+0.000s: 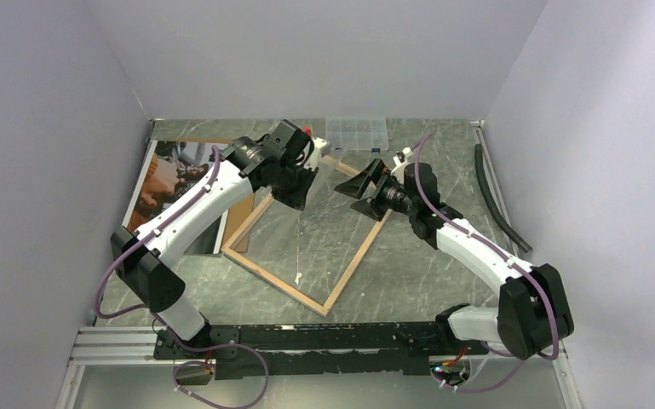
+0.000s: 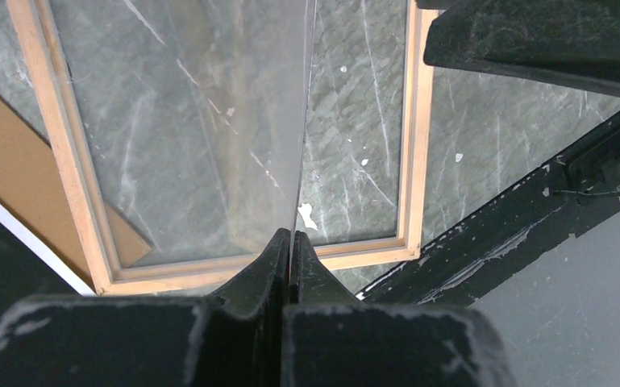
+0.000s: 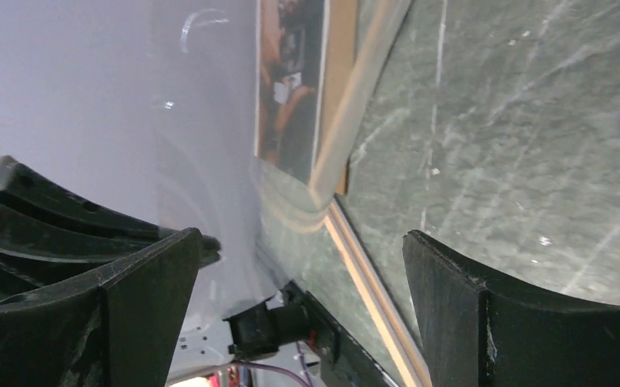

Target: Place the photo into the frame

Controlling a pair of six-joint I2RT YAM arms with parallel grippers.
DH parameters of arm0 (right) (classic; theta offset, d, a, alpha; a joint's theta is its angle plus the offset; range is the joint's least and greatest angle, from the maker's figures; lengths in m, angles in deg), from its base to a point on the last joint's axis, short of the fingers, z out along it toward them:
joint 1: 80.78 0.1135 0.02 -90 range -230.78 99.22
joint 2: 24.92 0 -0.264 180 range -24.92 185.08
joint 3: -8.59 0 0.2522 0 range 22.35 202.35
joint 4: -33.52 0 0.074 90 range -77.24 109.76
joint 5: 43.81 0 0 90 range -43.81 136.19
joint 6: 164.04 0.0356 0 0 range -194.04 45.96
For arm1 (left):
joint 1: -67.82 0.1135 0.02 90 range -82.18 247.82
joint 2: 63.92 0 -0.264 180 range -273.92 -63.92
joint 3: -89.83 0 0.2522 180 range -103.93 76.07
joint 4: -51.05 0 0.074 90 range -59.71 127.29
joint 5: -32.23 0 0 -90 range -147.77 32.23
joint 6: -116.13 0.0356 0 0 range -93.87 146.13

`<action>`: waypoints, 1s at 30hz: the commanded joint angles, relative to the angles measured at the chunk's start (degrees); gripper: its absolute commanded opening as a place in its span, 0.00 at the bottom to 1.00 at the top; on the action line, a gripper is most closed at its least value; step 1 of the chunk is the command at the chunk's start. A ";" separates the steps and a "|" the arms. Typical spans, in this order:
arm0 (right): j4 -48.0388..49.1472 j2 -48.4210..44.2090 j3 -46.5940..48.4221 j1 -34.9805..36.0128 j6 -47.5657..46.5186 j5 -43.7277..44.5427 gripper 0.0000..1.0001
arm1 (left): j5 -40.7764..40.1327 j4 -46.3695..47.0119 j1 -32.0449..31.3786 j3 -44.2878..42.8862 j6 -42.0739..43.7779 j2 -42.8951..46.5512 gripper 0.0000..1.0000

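Observation:
My right gripper should take the pane while my left gripper turns the frame straighter, since the frame lies crooked under the pane in my left gripper.
The frame lies back-up on the table as a light wood border, seen from close in the left wrist view. My left gripper is shut on the edge of a thin clear pane, which it holds tilted up over the frame. In the top view this gripper hangs above the frame's far part. The right gripper is open just right of it, with nothing between its fingers. The photo lies flat at the back left, partly under the left arm, and shows through the pane.
A brown backing board lies between the photo and the frame. A small clear compartment box stands at the back wall. A black strip runs along the right wall. The arms' black base rail spans the near edge.

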 commanded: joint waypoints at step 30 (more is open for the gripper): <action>10.45 5.27 -9.63 3.02 5.76 6.07 0.28 | 7.87 9.53 22.91 11.04 14.35 3.69 0.59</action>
